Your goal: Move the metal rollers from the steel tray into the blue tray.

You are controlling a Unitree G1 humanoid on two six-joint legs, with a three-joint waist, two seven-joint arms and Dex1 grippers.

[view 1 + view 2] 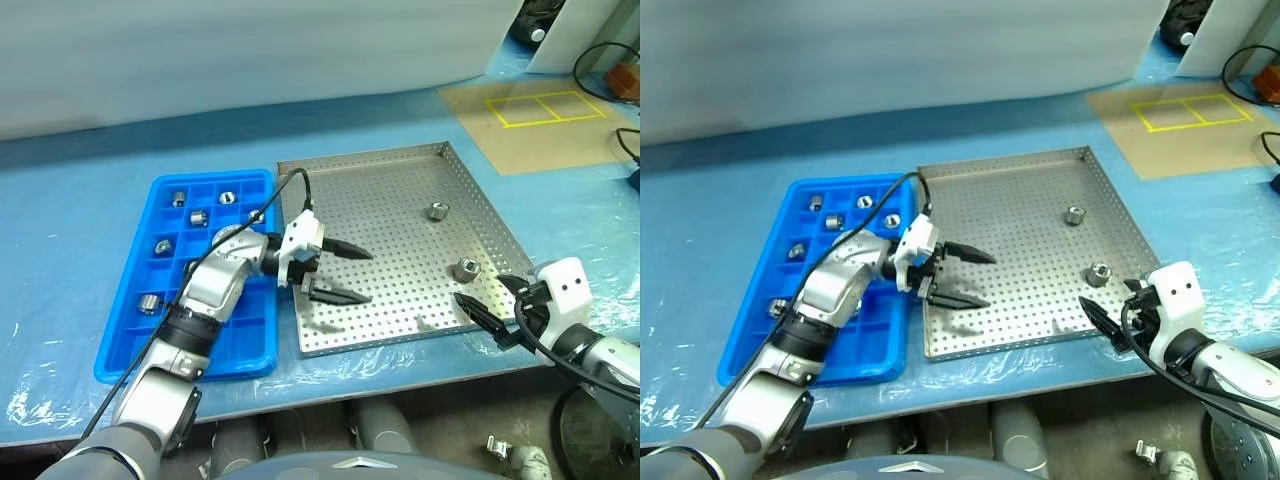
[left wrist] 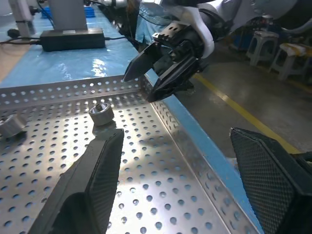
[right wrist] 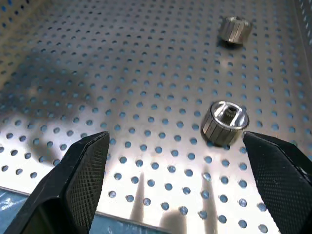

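Note:
My left gripper is blocking the way from the nearer roller [image 1: 466,270] to the blue tray [image 1: 264,312], so it should pull back while my right gripper brings that roller.
Two metal rollers [image 1: 466,269] [image 1: 437,211] lie on the right side of the steel tray [image 1: 380,180]. Several more rollers [image 1: 198,217] sit in compartments of the blue tray [image 1: 130,340] to its left. My left gripper [image 1: 370,276] hangs open and empty over the steel tray's left half, pointing toward the right. My right gripper [image 1: 480,290] is open and empty at the tray's front right corner, just short of the nearer roller [image 3: 225,123], which lies ahead of its right finger [image 3: 273,170]. The left wrist view shows that roller [image 2: 101,113] and the right gripper [image 2: 161,63] beyond.
Both trays rest on a table covered with blue film [image 1: 90,150]. A tan mat with a yellow taped rectangle [image 1: 545,107] lies at the far right, with cables [image 1: 600,60] beyond it. The table's front edge [image 1: 400,385] runs close below the trays.

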